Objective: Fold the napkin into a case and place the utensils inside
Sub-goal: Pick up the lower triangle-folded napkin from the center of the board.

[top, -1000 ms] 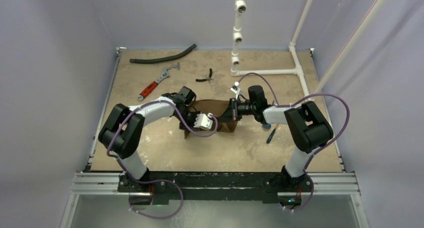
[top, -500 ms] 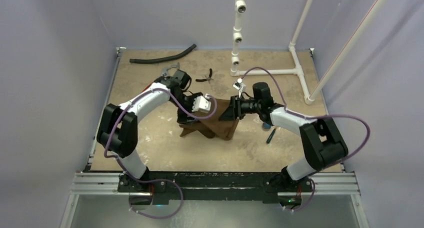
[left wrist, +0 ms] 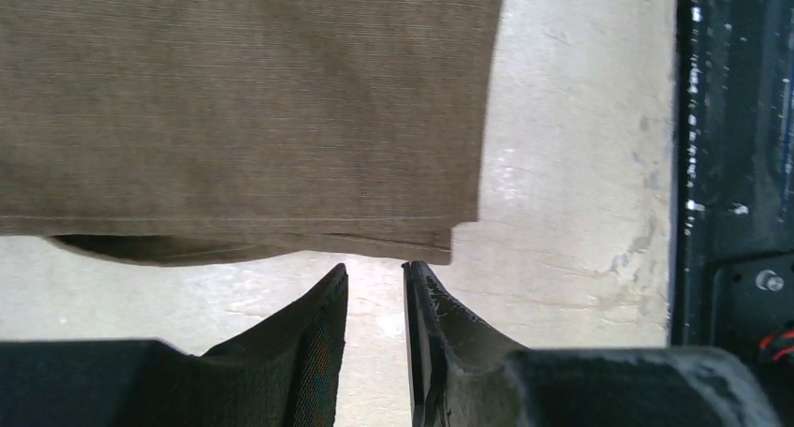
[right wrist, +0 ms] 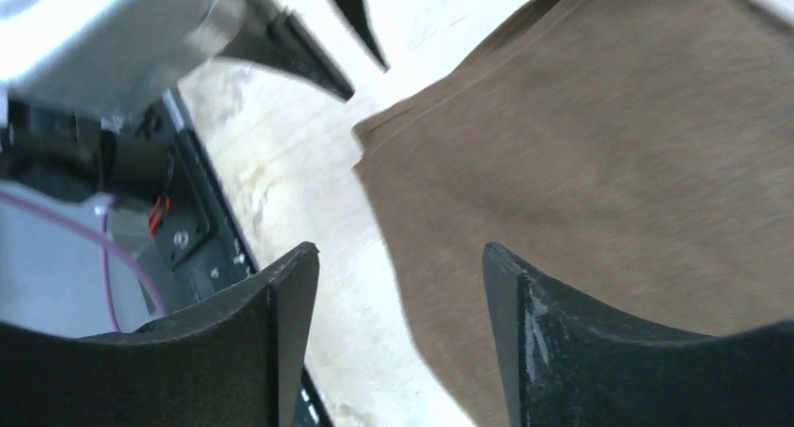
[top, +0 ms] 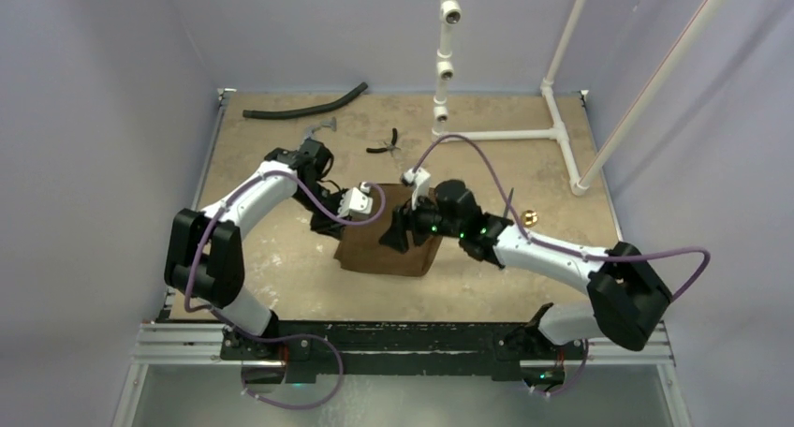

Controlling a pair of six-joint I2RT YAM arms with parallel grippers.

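Note:
The dark-brown napkin shows an under layer [right wrist: 409, 112] along its edge, so I expect the napkin [top: 382, 257] to open out into a wide sheet when the robot lifts it.
The dark-brown napkin [top: 384, 251] lies folded flat in a rough rectangle in the middle of the table. My left gripper [top: 327, 225] sits low at its left edge. In the left wrist view its jaws [left wrist: 374, 270] stand a narrow gap apart with only bare table between them, the tips just short of the napkin [left wrist: 243, 99] hem. My right gripper [top: 399, 236] hovers over the napkin's front middle, open wide [right wrist: 398, 249] and empty, straddling the napkin [right wrist: 609, 165] edge. A thin dark utensil [top: 510, 203] shows beyond the right forearm. The blue-bowled spoon is hidden.
A black hose [top: 304, 107] lies at the back left. A wrench [top: 321, 125] is partly hidden by the left arm, and small pliers [top: 384, 145] lie behind the napkin. A white pipe frame [top: 506, 135] stands at the back right. A small brass-coloured thing [top: 529, 218] lies by the right arm.
Both grippers let go of the lifted napkin, which now lies flat and folded. The right arm swung left over it with its jaws opening. The left gripper drew back left, opened, then narrowed.

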